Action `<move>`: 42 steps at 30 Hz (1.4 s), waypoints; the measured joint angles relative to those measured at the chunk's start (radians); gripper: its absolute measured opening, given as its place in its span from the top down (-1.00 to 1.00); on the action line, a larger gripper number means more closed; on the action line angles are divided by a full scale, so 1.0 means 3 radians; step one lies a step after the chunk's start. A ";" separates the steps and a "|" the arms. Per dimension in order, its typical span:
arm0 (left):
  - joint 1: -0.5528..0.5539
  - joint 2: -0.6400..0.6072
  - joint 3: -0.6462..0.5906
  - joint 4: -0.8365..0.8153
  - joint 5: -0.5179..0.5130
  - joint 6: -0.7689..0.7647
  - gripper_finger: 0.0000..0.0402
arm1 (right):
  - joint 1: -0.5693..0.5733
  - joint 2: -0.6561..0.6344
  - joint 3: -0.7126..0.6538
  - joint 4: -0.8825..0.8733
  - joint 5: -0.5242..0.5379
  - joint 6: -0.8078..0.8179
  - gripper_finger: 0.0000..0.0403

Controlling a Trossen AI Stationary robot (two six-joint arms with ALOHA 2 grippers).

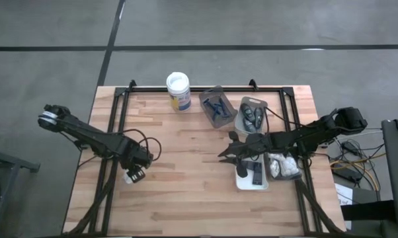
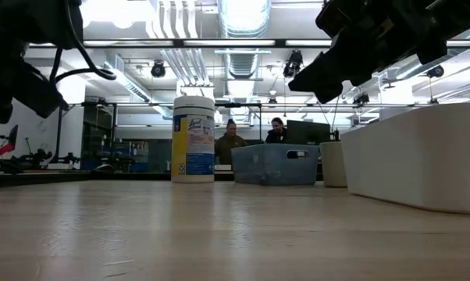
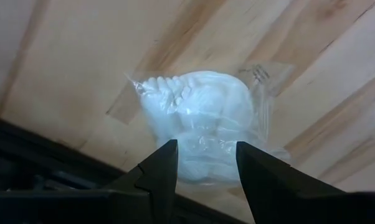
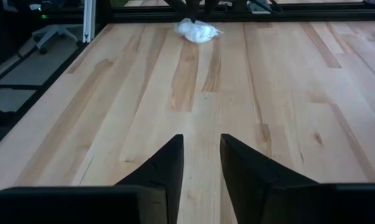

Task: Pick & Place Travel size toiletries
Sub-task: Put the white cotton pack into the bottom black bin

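Note:
My left gripper needs to pick up the white packet and hand it to my right gripper midway, because the packet is far from the tray of white packets.
A white lumpy packet in clear wrap sits below the fingers of my left gripper. It is at the table's left, toward the near edge. The right wrist view shows this packet far off, low against the wood. My right gripper hovers open right of the table's middle. Nothing is between its fingers. It stands beside a white tray that holds black tubes. Blue razors and dark bottles lie in grey trays at the back. My left gripper is open over the white packet, its two fingers coming from above, pointing steeply down. They are over the packet's near part, one finger on each side. The packet still touches the wood.
A white-lidded tub stands at the back middle. A dark grey tray with white packets sits at the right edge. Black frame rails run along the table's sides. Bare wood lies between the two arms. Two people sit beyond the table.

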 joint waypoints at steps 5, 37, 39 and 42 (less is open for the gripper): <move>-0.0002 0.0000 -0.0002 0.0031 -0.0026 -0.0051 0.17 | 0.0000 0.0000 0.0000 -0.0003 0.0001 -0.0055 0.44; -0.0001 0.0453 -0.0006 0.1063 -0.0592 0.0185 0.96 | 0.0000 -0.0003 -0.0009 -0.0153 0.0003 0.0015 0.39; -0.0002 0.0422 -0.0006 0.1213 -0.0681 0.0269 0.96 | 0.0000 -0.0028 -0.0009 -0.0162 0.0003 0.0041 0.43; -0.0002 0.0362 -0.0006 0.1454 -0.0849 0.0423 0.96 | 0.0000 -0.0081 -0.0009 -0.0160 0.0002 0.0086 0.50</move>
